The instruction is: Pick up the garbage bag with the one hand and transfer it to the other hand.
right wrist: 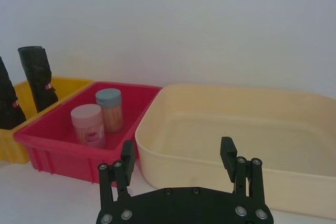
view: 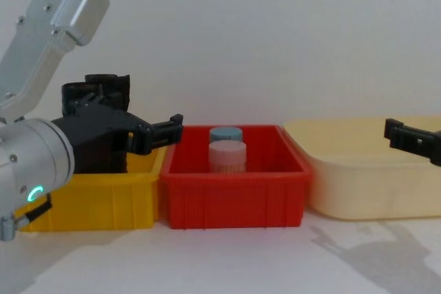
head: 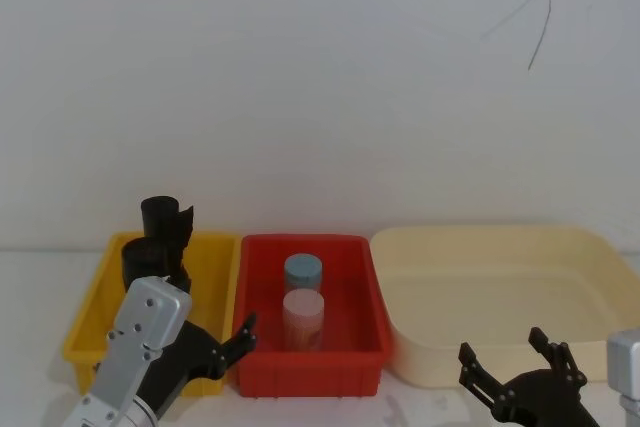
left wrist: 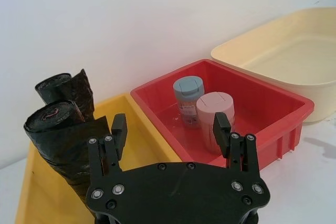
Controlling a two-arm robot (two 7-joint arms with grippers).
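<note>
I expect the nearer roll [left wrist: 64,142] to come away by itself when I lift it, because it has its own coiled end [left wrist: 54,114]. The rear roll will stay standing.
Two black garbage bag rolls stand upright in the yellow bin [head: 90,322]: a taller rear one [head: 166,221] [left wrist: 67,85] and a nearer one [head: 140,255] [left wrist: 59,129]. From the chest they show as one dark mass [view: 103,91]. My left gripper [head: 236,339] [left wrist: 170,132] [view: 162,131] hangs open and empty over the front of the yellow bin, by the red bin's wall, apart from the rolls. The nearer roll lies just outside one of its fingers [left wrist: 118,131]. My right gripper [head: 500,349] [right wrist: 177,155] [view: 401,133] is open and empty in front of the cream tub.
A red bin [head: 355,347] in the middle holds a blue-capped jar [head: 303,272] and a pink-capped jar [head: 303,315]. An empty cream tub [head: 600,247] sits at the right. A white wall stands close behind the bins. Bare white table lies in front.
</note>
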